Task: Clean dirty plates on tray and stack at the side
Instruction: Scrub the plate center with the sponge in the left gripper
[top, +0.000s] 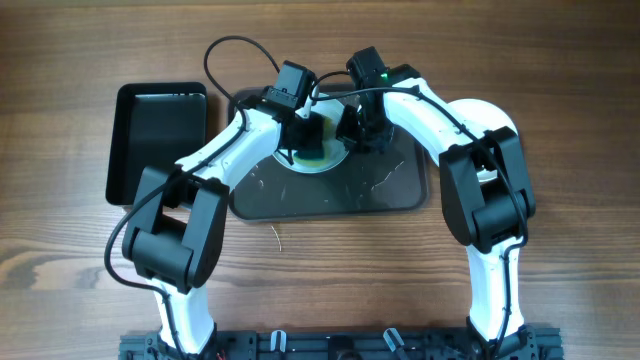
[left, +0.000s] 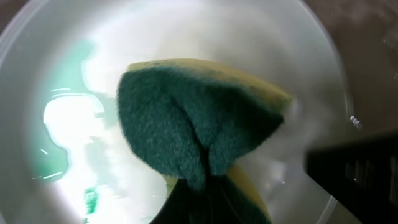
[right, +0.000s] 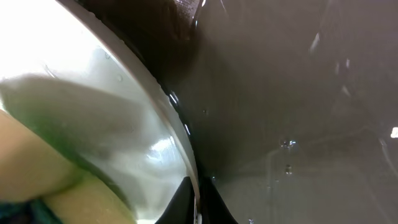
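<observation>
Next, my left gripper goes back for teal smears (left: 69, 71) that are still beside the sponge, near the plate's rim opposite my right gripper. It should wipe the sponge back over that side (left: 50, 158).
One white plate (top: 322, 157) lies on the dark grey tray (top: 390, 190), mostly under both grippers. My left gripper (top: 308, 133) is shut on a green and yellow sponge (left: 199, 118), pressed onto the plate's inside (left: 68, 118). Teal smears (left: 90, 200) and a pale green film remain at the plate's left. My right gripper (top: 352, 128) is shut on the plate's right rim (right: 177, 134), one finger on each side of it (right: 198, 202). The sponge's yellow edge (right: 37, 186) shows at the lower left of the right wrist view.
A smaller, deeper black tray (top: 155, 130) stands on the wooden table to the left of the grey tray. The grey tray's bare floor (right: 298, 93) is wet with droplets and streaks. A thin pale sliver (top: 277, 236) lies on the table in front.
</observation>
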